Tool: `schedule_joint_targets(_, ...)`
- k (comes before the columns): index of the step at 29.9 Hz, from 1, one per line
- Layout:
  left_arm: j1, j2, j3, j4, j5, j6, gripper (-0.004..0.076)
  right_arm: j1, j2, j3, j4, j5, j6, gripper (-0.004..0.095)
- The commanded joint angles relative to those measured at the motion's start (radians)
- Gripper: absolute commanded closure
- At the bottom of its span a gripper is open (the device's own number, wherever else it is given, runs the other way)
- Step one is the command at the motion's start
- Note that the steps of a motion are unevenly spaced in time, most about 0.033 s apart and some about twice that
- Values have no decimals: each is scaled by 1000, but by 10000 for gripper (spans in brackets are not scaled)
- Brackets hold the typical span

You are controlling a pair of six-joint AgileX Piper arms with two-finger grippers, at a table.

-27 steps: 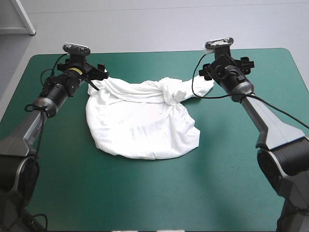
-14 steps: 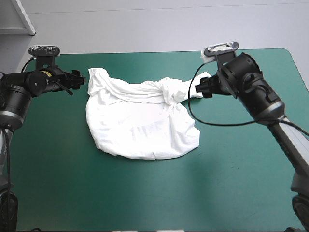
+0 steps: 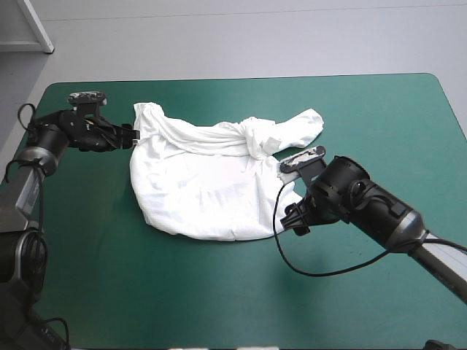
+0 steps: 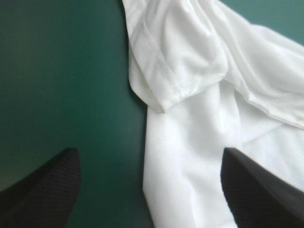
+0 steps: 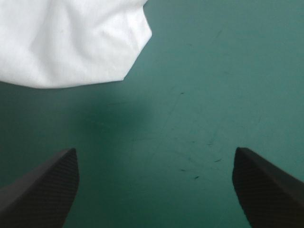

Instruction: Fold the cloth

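Note:
I expect the white T-shirt's far edge [image 3: 201, 135] to pull out smooth when I lift and stretch it, since loose, open folds show in the twisted knot [image 3: 261, 137].
The white T-shirt [image 3: 211, 179] lies crumpled in the middle of the teal-green table, with a twisted knot of cloth near its far right side. My left gripper [image 3: 133, 135] sits at the shirt's far left corner. It is open, and a hemmed sleeve [image 4: 190, 71] lies ahead of it, the shirt's edge running between its fingers [image 4: 42, 190]. My right gripper [image 3: 292, 216] is low over the table by the shirt's near right corner. It is open over bare cover, with the shirt's corner [image 5: 71, 38] ahead of it and nothing between its fingers [image 5: 266, 185].
The right sleeve [image 3: 305, 124] lies loose on the table toward the far right. Bare teal-green cover [image 3: 219, 292] stretches along the near side and both ends. A white cabinet edge [image 3: 29, 29] stands beyond the far left corner.
Both grippers have left the shirt's far corners. The left one swung out to the left and came back to the far left corner. The right one dropped the sleeve and moved to the near right corner.

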Motion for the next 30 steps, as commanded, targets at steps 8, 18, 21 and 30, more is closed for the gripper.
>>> schedule_joint_targets(8,-71,137,-31,-36,-188,21,219,20,-39,16,18,-46,6,99)
schedule_joint_targets(18,-87,220,-31,-43,-136,12,438,20,-37,32,73,-115,-34,99)
schedule_joint_targets(21,-87,222,-31,-43,-113,21,598,20,-27,63,114,-206,-55,99)
schedule_joint_targets(30,-87,222,-31,-43,-102,40,734,20,158,75,110,-358,-98,99)
